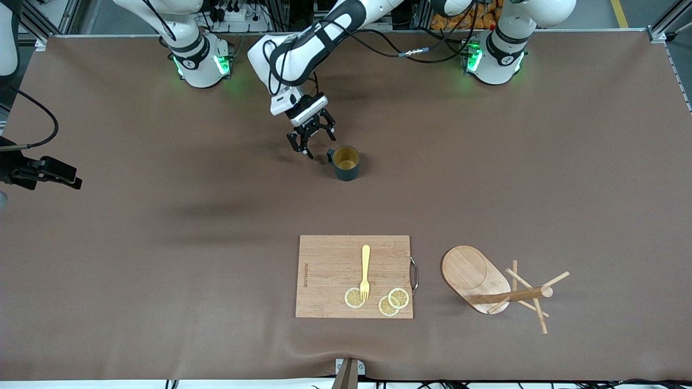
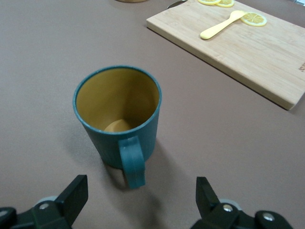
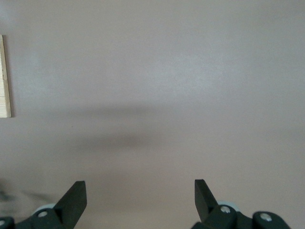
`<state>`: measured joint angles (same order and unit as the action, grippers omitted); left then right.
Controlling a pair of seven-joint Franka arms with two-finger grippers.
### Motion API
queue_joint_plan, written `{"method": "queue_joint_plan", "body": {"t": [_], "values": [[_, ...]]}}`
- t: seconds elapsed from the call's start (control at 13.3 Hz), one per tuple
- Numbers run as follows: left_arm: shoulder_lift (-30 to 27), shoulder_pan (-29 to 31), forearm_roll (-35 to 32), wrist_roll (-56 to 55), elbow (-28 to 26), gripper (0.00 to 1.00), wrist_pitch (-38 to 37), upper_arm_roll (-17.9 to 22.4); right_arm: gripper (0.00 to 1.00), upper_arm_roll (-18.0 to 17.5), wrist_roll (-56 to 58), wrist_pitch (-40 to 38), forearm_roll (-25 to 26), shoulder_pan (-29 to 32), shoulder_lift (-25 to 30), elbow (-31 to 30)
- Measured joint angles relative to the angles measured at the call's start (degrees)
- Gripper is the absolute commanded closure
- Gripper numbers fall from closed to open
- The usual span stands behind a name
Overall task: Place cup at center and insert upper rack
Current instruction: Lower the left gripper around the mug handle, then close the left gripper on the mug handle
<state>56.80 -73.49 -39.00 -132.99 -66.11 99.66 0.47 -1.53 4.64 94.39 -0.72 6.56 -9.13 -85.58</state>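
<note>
I expect the dark teal cup (image 1: 345, 163) to slip opening-first over a peg and hang tilted when I lower it, because the mug tree's slim pegs (image 1: 519, 279) slant outward.
The dark teal cup (image 1: 346, 162) stands upright on the brown table, its handle turned toward my left gripper (image 1: 315, 142). That gripper is open, low beside the cup and not touching it. In the left wrist view the cup (image 2: 116, 114) shows its tan inside, and its handle points into the gap of the gripper (image 2: 141, 191). The wooden mug tree (image 1: 478, 278) stands upright on its base, nearer the front camera, toward the left arm's end. My right gripper (image 1: 70, 181) is open and empty, held up at the right arm's end; it also shows in the right wrist view (image 3: 140, 193).
A bamboo cutting board (image 1: 354, 275) lies beside the mug tree, nearer the front camera than the cup. It carries a yellow fork (image 1: 365, 270) and three lemon slices (image 1: 388, 302). The board also shows in the left wrist view (image 2: 238, 43) and, as an edge, in the right wrist view (image 3: 5, 76).
</note>
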Motion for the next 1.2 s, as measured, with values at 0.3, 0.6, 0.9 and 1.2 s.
{"method": "queue_joint_plan", "body": {"t": [0.3, 0.6, 0.9, 1.2], "values": [[1.5, 0.0, -0.1, -1.0, 0.0, 0.08, 0.0, 0.1, 0.0, 0.0, 0.0, 0.0, 0.0, 0.0, 0.0, 0.0], [1.7, 0.2, -0.1, -1.0, 0.0, 0.33, 0.0, 0.7, 0.0, 0.1, 0.0, 0.0, 0.0, 0.1, 0.0, 0.0], [1.7, 1.0, -0.1, -1.0, 0.0, 0.69, 0.0, 0.9, 0.0, 0.1, 0.0, 0.0, 0.0, 0.1, 0.0, 0.0], [1.7, 1.1, -0.1, -1.0, 0.0, 1.0, 0.0, 1.0, 0.0, 0.2, 0.0, 0.1, 0.0, 0.1, 0.0, 0.0]]}}
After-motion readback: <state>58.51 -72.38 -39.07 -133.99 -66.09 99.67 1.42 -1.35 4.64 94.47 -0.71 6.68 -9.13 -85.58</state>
